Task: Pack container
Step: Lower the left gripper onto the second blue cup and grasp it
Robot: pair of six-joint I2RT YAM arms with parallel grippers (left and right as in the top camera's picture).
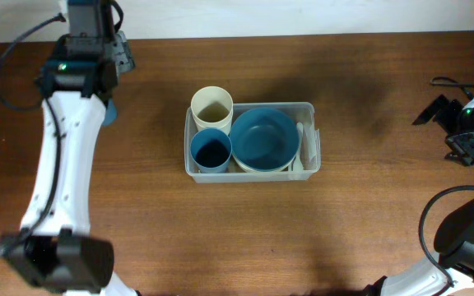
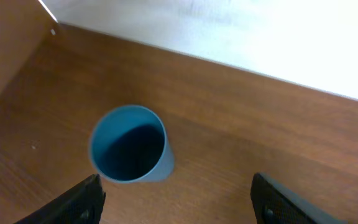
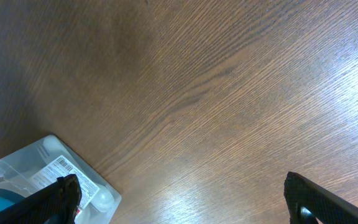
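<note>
I keep moving my left gripper in until the fingers straddle the cup's side [image 2: 166,155], because the loose blue cup [image 2: 130,144] stands upright with its side facing the gap between my open fingers.
The clear container [image 1: 252,174] sits mid-table. It holds a cream cup [image 1: 211,106], a blue cup [image 1: 211,152] and a blue bowl [image 1: 263,137] nested on a cream bowl, with a white utensil [image 1: 300,146] along the right wall. A second blue cup [image 2: 129,144] stands upright on the table at the far left and peeks out from under my left arm in the overhead view [image 1: 109,113]. My left gripper [image 2: 176,200] is open and empty just short of it. My right gripper [image 3: 182,202] is open and empty at the far right [image 1: 444,115]; the container's labelled corner [image 3: 48,171] shows by its left finger.
A white wall [image 2: 241,31] runs along the table's back edge, close behind the loose blue cup. Black cables [image 1: 447,82] lie at the far right. Bare wood lies between the container and each arm.
</note>
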